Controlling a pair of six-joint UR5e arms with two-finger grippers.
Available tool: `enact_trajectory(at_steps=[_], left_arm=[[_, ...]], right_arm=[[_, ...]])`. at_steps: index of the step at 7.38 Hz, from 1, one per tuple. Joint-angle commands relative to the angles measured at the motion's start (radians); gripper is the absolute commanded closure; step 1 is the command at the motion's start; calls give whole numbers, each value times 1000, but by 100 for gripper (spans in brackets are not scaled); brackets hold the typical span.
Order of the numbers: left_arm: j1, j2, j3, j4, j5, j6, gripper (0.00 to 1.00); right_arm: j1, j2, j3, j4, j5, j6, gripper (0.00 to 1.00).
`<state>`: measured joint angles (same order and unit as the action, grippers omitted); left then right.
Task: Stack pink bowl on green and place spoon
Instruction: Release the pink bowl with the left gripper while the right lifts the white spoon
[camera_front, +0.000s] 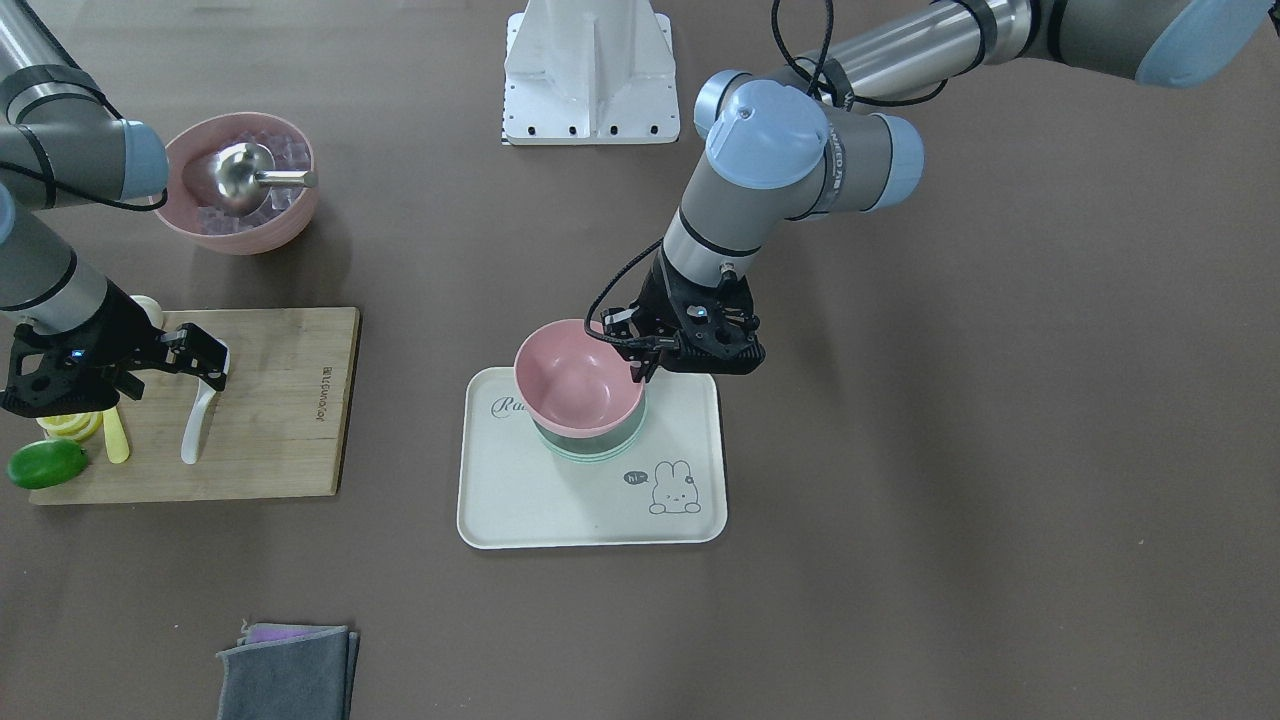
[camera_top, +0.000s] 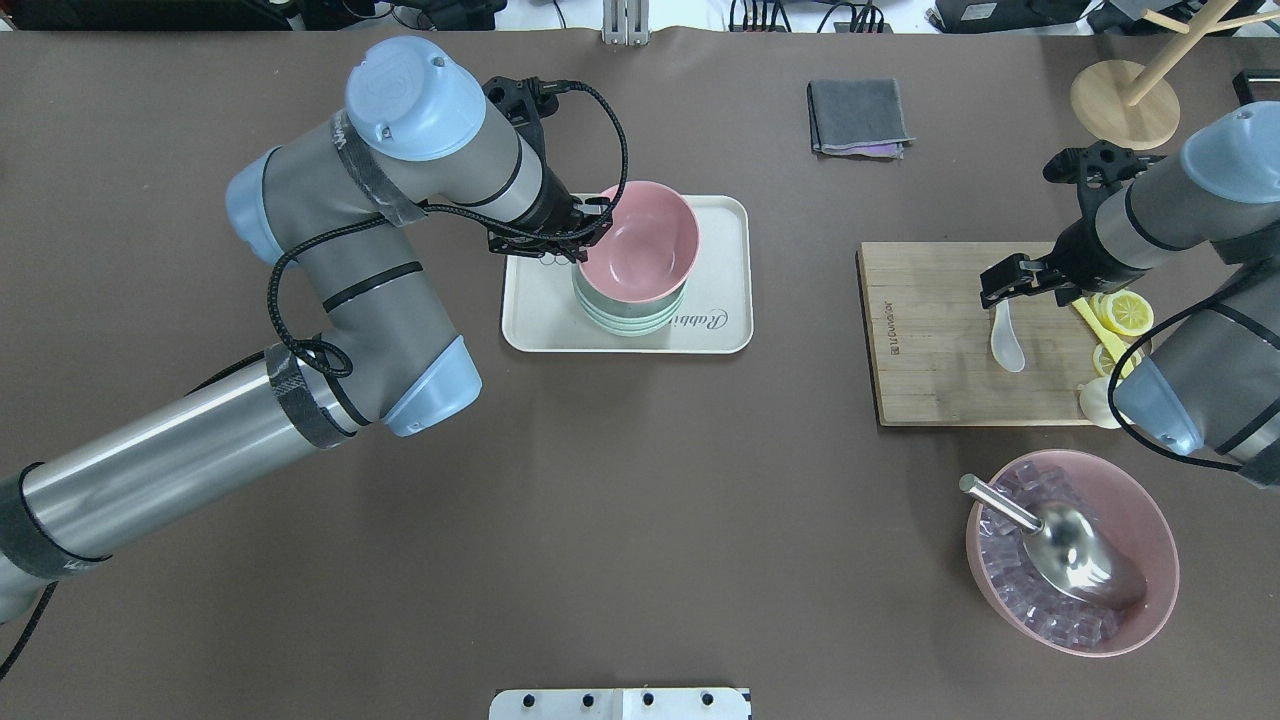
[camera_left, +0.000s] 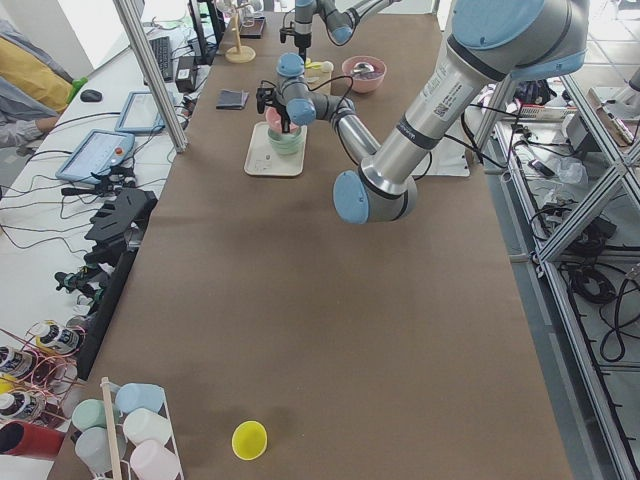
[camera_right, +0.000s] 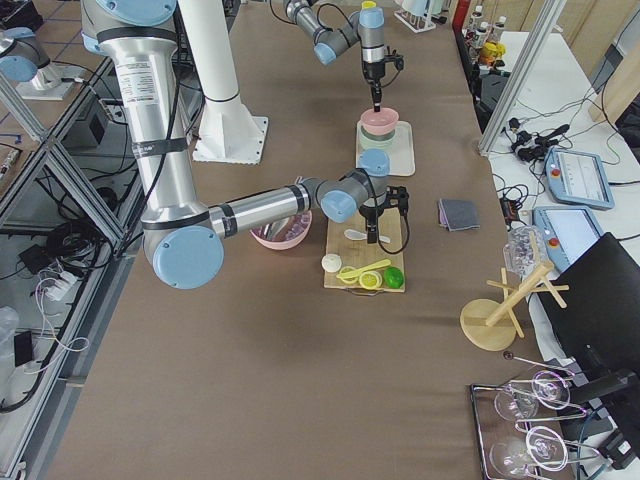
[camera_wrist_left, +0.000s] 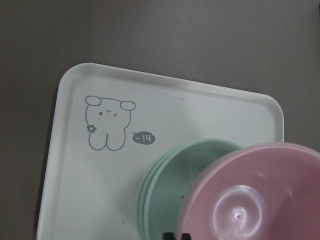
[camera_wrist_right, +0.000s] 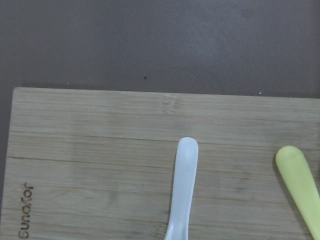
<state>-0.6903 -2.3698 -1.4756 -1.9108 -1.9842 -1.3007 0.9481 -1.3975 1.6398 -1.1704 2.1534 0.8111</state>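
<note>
I expect the spoon's handle to stick out over the pink bowl's rim when I lower the spoon in, because the white spoon (camera_front: 202, 416) looks as long as the pink bowl (camera_front: 578, 379) is wide.
A pink bowl (camera_front: 575, 375) is held above a stack of green bowls (camera_front: 590, 445) on a pale tray (camera_front: 560, 500). My left gripper (camera_front: 640, 368) is shut on the pink bowl's rim, on the left side. The overhead view shows the same bowl (camera_top: 645, 240), green stack (camera_top: 625, 318) and left gripper (camera_top: 590, 225). A white spoon (camera_front: 195, 430) lies on a wooden cutting board (camera_front: 280, 400). My right gripper (camera_front: 175, 380) hangs open just above the spoon (camera_top: 1008, 340). The right wrist view shows the spoon's handle (camera_wrist_right: 182, 190).
A second pink bowl (camera_front: 240, 180) with ice cubes and a metal scoop stands beside the board. Lemon slices, a lime (camera_front: 45, 463) and a yellow knife (camera_front: 115, 435) lie on the board's end. A grey cloth (camera_top: 858, 115) and a wooden stand (camera_top: 1125, 95) are farther off.
</note>
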Motion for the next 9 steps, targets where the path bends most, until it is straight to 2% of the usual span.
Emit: enact_trajectory(at_steps=[1,2,6,7,8,9], left_arm=[[0,0,1,-8,2,0,100],[-2,1,8,-32,19,0,4],[-46,0,0,-42,36,0,2],[-55,1,-8,-42,33,0,2],[-55,1,-9,-42,33,0,2],[-55,3,-17,-42,33,-2,2]], right_arm=[[-11,5,-1,0,-6,16,2],[-14,3,-8,-2,-4,20,3],[-46,14,-49,-2,-7,25,10],[-48,14,-51,-2,-7,25,30],[-46,12,-52,-2,-7,25,77],[-48,14,-69,-2,-7,25,84]])
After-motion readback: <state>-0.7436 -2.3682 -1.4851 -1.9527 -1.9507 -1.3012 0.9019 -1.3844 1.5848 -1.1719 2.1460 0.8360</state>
